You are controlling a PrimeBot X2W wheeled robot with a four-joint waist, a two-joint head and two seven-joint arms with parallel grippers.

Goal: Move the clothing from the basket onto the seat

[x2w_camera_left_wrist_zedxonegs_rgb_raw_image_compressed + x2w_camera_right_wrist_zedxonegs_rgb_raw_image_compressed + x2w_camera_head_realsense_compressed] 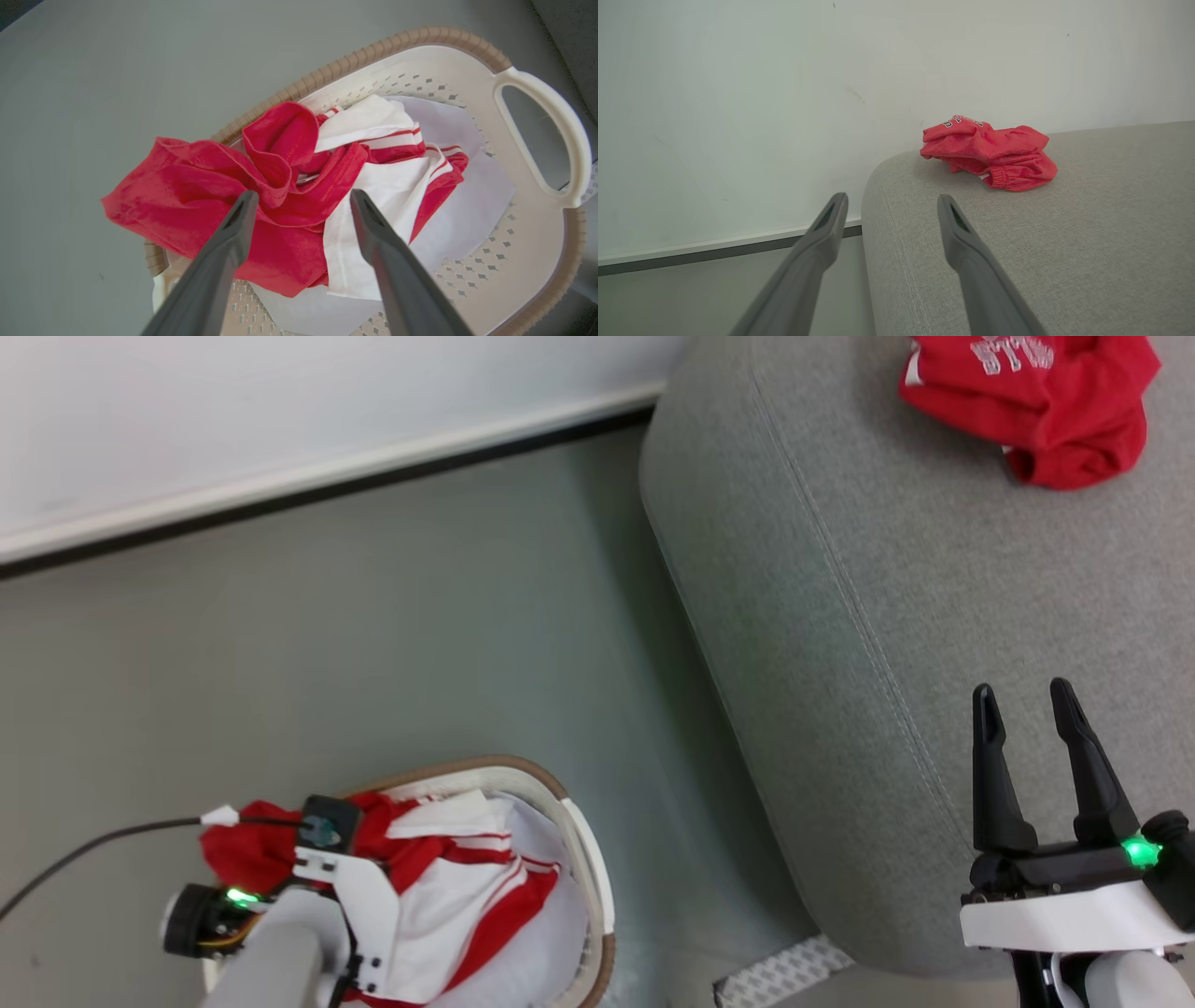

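My gripper will bring the white striped part along when it lifts the fold of red cloth point(248, 847), because red and white meet along striped edges point(488, 849) in one heap.
The white perforated basket point(581, 835) with a brown rim point(420, 37) stands on the floor at the lower left. In it lies a crumpled red garment point(196, 196), with one fold hanging over the rim, and a white garment with red stripes point(373, 205). My left gripper point(303, 195) hovers open just above this pile, empty. Another red garment point(1036, 401) with lettering lies bunched on the grey seat point(840, 663) at the far corner point(990, 151). Low over the seat's near edge, my right gripper point(1025, 693) stands open and empty point(892, 199).
A plain pale sheet point(472, 205) lines the basket. A white wall with a dark baseboard point(327, 490) runs behind the grey floor point(373, 644). A black cable point(93, 845) trails left from my left wrist. A white patterned strip point(784, 973) lies by the seat's base.
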